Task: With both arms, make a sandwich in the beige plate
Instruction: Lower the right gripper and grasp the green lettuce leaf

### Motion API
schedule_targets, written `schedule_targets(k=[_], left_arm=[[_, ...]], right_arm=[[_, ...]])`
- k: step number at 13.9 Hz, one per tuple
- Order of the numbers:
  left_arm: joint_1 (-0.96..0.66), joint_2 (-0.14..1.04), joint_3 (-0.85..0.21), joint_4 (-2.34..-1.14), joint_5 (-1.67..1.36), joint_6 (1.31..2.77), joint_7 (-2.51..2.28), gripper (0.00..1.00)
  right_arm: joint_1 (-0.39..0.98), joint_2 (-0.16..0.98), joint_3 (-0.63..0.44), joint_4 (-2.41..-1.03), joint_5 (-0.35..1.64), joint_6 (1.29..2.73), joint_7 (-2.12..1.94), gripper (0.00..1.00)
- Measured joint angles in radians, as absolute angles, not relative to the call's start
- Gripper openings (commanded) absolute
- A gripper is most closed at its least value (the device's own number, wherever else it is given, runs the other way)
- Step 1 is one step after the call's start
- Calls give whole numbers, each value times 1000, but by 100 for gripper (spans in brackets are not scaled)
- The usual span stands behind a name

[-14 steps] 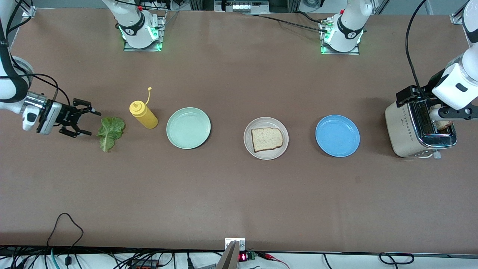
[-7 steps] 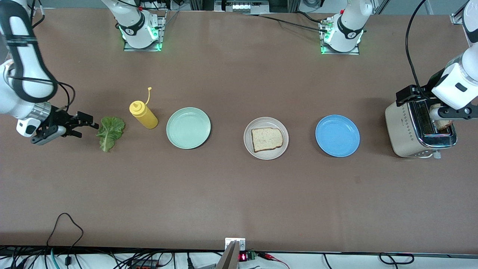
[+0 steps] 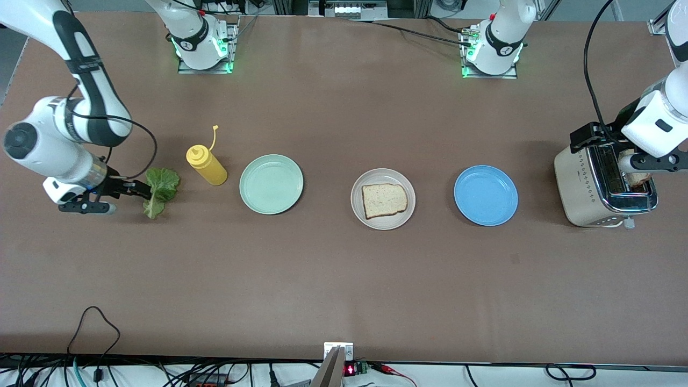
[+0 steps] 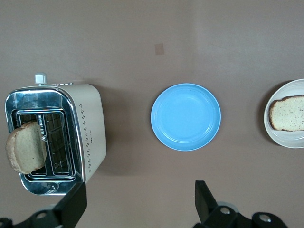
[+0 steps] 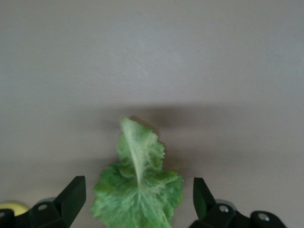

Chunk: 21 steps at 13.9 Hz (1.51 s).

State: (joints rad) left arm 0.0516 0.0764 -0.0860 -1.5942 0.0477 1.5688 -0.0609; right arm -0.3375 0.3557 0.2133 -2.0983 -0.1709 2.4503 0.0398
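The green lettuce leaf [image 3: 160, 191] has a pale, straight rib [image 5: 135, 159] running through it, but its sides are thin and soft, so I expect it to fold and bunch up between my right gripper's fingers while I carry it.
A green lettuce leaf [image 3: 161, 189] lies on the table at the right arm's end. My right gripper [image 3: 128, 198] is open and low at the leaf's edge; in the right wrist view the leaf [image 5: 138, 190] lies between its fingers [image 5: 71, 199]. The beige plate [image 3: 359, 212] holds one bread slice [image 3: 384, 200]. A second slice [image 3: 637, 176] sticks out of the toaster [image 3: 583, 185]. My left gripper [image 3: 626, 151] hangs open and empty over the toaster. The left wrist view shows that slice [image 4: 26, 147] in the toaster [image 4: 90, 128], and my open left gripper [image 4: 137, 209].
A yellow squeeze bottle [image 3: 206, 165] lies beside the lettuce. A mint-green plate [image 3: 271, 184] and a blue plate [image 3: 486, 195] flank the beige plate. The blue plate [image 4: 185, 117] also shows in the left wrist view. Cables run along the table's near edge.
My right arm has swung round and brought its open gripper down and in toward the lettuce, now straddling the leaf's edge. The left arm has not moved.
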Motion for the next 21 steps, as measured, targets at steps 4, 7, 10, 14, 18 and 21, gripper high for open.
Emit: schedule_targets(k=[4, 7, 10, 14, 18, 21], left_arm=[[52, 76, -86, -1594, 48, 1568, -61, 100], [54, 76, -86, -1594, 48, 1568, -61, 100], [55, 76, -86, -1594, 48, 1568, -61, 100], [56, 76, -86, -1594, 48, 1567, -61, 100], [57, 76, -86, -1594, 48, 1567, -61, 100], [57, 76, -86, -1594, 48, 1566, -61, 100]], right_arm=[[-335, 432, 212, -2100, -242, 2519, 116, 100], [-335, 459, 212, -2100, -244, 2541, 116, 90], [-335, 467, 212, -2100, -317, 2543, 118, 67], [-336, 479, 212, -2100, -373, 2547, 120, 11], [-335, 480, 212, -2099, -408, 2548, 119, 0], [-335, 479, 212, -2095, -415, 2548, 118, 0]])
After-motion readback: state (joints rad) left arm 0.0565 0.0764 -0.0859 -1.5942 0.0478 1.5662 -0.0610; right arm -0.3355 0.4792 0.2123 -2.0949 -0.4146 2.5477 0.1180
